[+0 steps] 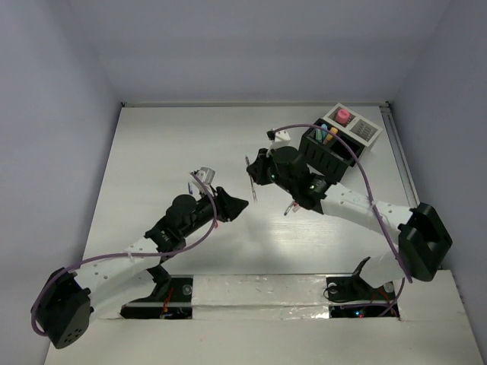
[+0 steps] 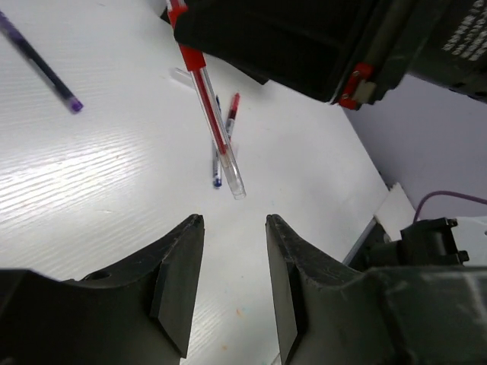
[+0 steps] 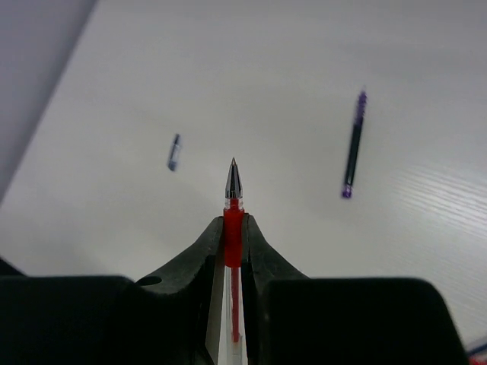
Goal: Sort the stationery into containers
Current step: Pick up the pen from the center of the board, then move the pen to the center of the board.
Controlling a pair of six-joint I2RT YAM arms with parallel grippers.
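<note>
The red pen is held by its uncapped tip [image 3: 233, 181] in my right gripper, so my left gripper should take hold of the pen's clear end [image 2: 237, 185] before my right gripper gets the cap.
My right gripper [image 3: 233, 220] is shut on a clear red pen [image 3: 233, 228] whose metal tip sticks out past the fingertips. In the top view that gripper [image 1: 256, 173] hovers over the table's middle, left of the containers [image 1: 326, 152]. My left gripper [image 2: 233, 219] faces the held red pen [image 2: 213, 114], its jaws somewhat apart with nothing between them. A red pen [image 2: 232, 114] and a blue pen [image 2: 217, 163] lie together on the table beyond. A dark pen with a purple end [image 3: 352, 148] lies apart. Markers stand in the black box; a pink-capped bottle [image 1: 343, 115] stands in the white section [image 1: 365, 131].
A small dark blue piece [image 3: 174, 152] lies on the table left of the held pen's tip. Purple cables [image 1: 373, 194] loop along both arms. Grey walls enclose the white table [image 1: 167, 144] on three sides.
</note>
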